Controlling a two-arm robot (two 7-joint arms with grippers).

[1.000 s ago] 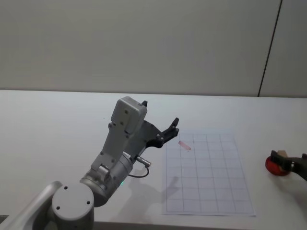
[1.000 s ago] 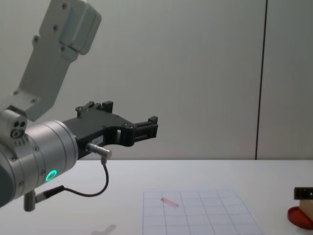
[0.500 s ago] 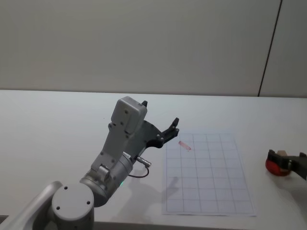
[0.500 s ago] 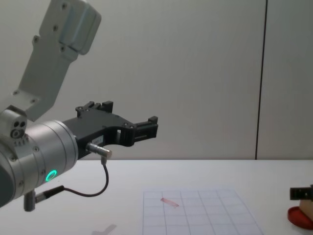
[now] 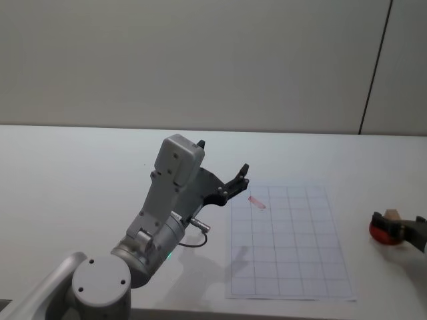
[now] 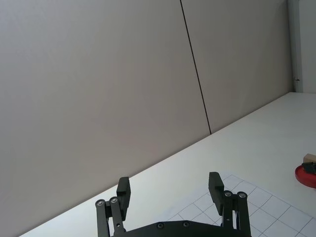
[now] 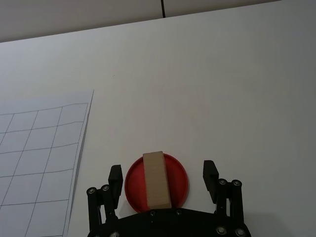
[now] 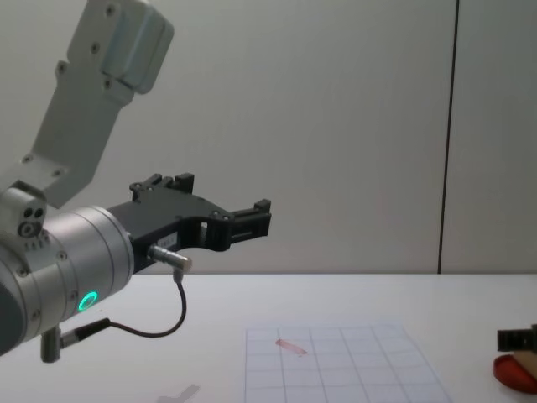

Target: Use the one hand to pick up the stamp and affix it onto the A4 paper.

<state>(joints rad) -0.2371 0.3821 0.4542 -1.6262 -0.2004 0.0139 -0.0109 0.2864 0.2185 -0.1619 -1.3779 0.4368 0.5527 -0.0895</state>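
The A4 paper already has a slim pinkish mark (image 8: 291, 347) on it, so the stamp (image 7: 157, 180) will make another slim pinkish print when the robot pushes it down.
The stamp (image 7: 157, 180), a small tan wooden block, stands on a flat red round pad (image 7: 178, 183) to the right of the A4 paper (image 5: 287, 243). My right gripper (image 7: 163, 174) is open and straddles the stamp, one finger on each side with a gap to the wood. In the head view the stamp (image 5: 393, 215) and right gripper (image 5: 400, 230) sit at the right edge. The paper (image 7: 34, 148) has a pale grid and one pinkish mark (image 5: 257, 202). My left gripper (image 5: 235, 181) hangs open in the air above the paper's left edge, holding nothing.
The big silver left arm (image 5: 167, 207) with a green ring rises at the front left of the white table (image 5: 80, 173). A grey wall stands behind the table. In the chest view the red pad (image 8: 510, 374) shows at the right edge.
My right gripper has sunk a little lower around the stamp and slid slightly away from the right edge. The left arm has not moved.
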